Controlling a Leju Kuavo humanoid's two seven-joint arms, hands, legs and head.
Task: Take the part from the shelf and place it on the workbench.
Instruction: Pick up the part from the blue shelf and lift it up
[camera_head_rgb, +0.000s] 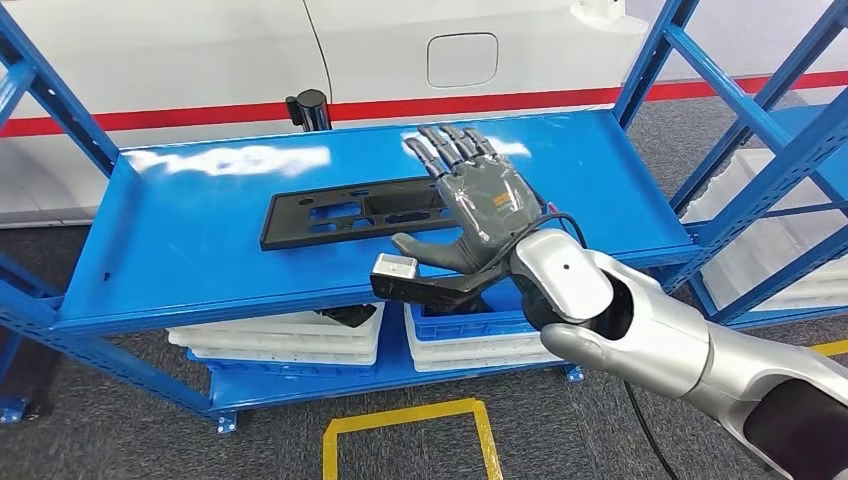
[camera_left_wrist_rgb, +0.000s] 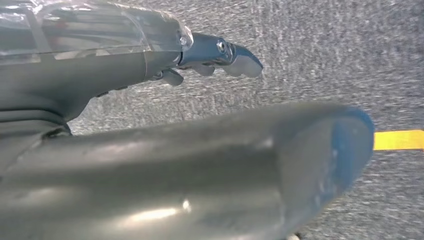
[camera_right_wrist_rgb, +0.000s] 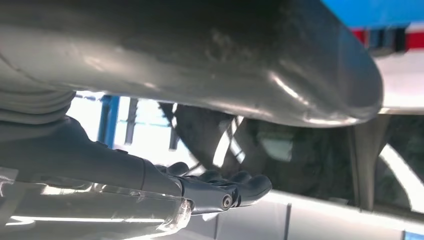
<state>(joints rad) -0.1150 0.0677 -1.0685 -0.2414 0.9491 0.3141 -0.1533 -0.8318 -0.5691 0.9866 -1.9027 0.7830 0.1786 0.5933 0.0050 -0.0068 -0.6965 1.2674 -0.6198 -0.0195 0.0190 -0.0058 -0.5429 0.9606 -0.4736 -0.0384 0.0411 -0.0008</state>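
Note:
My gripper should expect a hidden box-shaped bulge beneath the black part (camera_head_rgb: 290, 218) when it lifts, because the sunken pocket (camera_head_rgb: 393, 203) looks dark and closed between the see-through cut-outs.
A flat black rectangular part (camera_head_rgb: 345, 213) with several cut-outs lies on the blue shelf (camera_head_rgb: 190, 250). My right hand (camera_head_rgb: 478, 195) hovers over the part's right end, palm down, fingers spread and pointing away from me, thumb (camera_head_rgb: 425, 247) out toward the shelf's front. It holds nothing. In the right wrist view the thick thumb (camera_right_wrist_rgb: 280, 65) and dark fingers (camera_right_wrist_rgb: 225, 192) stand apart with the car's dark window (camera_right_wrist_rgb: 300, 160) beyond them. My left hand (camera_left_wrist_rgb: 150, 130) hangs over grey carpet, fingers (camera_left_wrist_rgb: 220, 55) extended, nothing in it.
The blue metal rack has uprights (camera_head_rgb: 55, 100) at left and right. White and blue bins (camera_head_rgb: 290, 340) sit on the lower level. A white car body (camera_head_rgb: 400, 50) with a red stripe stands behind. Yellow tape (camera_head_rgb: 405, 430) marks the grey floor.

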